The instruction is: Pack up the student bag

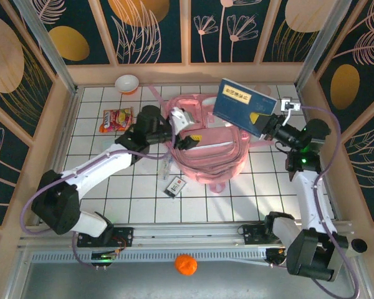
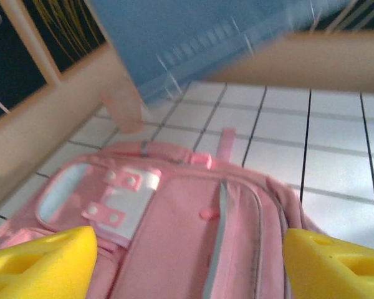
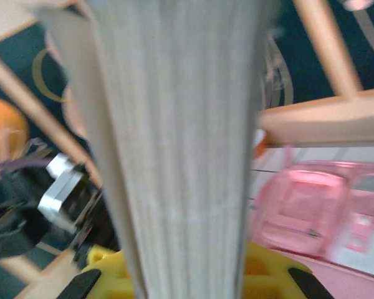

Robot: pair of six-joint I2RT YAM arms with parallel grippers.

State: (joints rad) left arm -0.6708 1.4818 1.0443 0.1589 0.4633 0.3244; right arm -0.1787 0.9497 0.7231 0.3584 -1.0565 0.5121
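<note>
The student bag's near rim (image 1: 207,172) is in loose layers that lie apart, so the soft front (image 1: 215,138) will fold back and show a roomy inside when the robot lifts.
The student bag (image 1: 207,148), a big soft pink backpack, lies flat on the tiled table's middle. My left gripper (image 1: 182,129) hovers over its left part. In the left wrist view its yellow fingers (image 2: 45,261) stand wide apart, open, with the bag's front pocket (image 2: 174,237) below the left gripper (image 2: 190,244) and nothing between them. My right gripper (image 1: 267,127) is shut on a blue book (image 1: 244,103), held in the air above the bag's far right corner. The book's grey page edge (image 3: 174,143) rises from the right gripper (image 3: 187,277); the bag (image 3: 324,212) lies beyond.
A white and orange bowl (image 1: 126,83) stands at the back left, and a red snack packet (image 1: 116,119) lies near it. A small dark card-like item (image 1: 176,185) and a clear item (image 1: 166,166) lie in front of the bag. An orange ball (image 1: 186,264) sits below the rail.
</note>
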